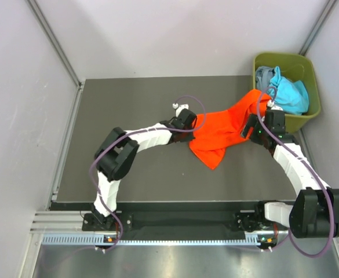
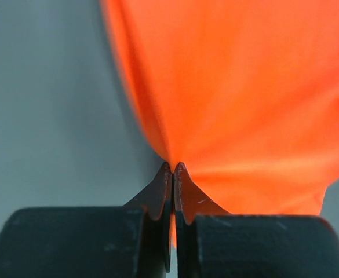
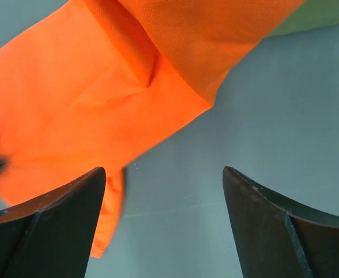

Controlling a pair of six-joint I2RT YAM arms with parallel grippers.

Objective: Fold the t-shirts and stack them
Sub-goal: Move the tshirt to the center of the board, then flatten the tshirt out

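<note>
The orange t-shirt's end [image 1: 218,128] is lying over the bin's rim [image 1: 256,94] next to the teal-blue t-shirt. Only the orange t-shirt will come free when I pull.
The orange t-shirt [image 1: 224,130] stretches from the bin's rim across the dark mat toward the middle, its lower part crumpled on the mat. My left gripper [image 1: 193,123] is shut on the shirt's left edge; in the left wrist view the gripper [image 2: 173,168] pinches orange cloth [image 2: 244,104]. My right gripper [image 1: 251,128] is open beside the shirt's right part; in the right wrist view the gripper [image 3: 163,176] is open and empty above the mat, with the orange shirt [image 3: 88,104] ahead and to the left. A teal-blue t-shirt [image 1: 291,95] and a grey one [image 1: 264,75] lie in the bin.
The olive-green bin [image 1: 310,66] stands off the mat's back right corner, against the right wall. White walls enclose the dark mat [image 1: 128,104] at left, back and right.
</note>
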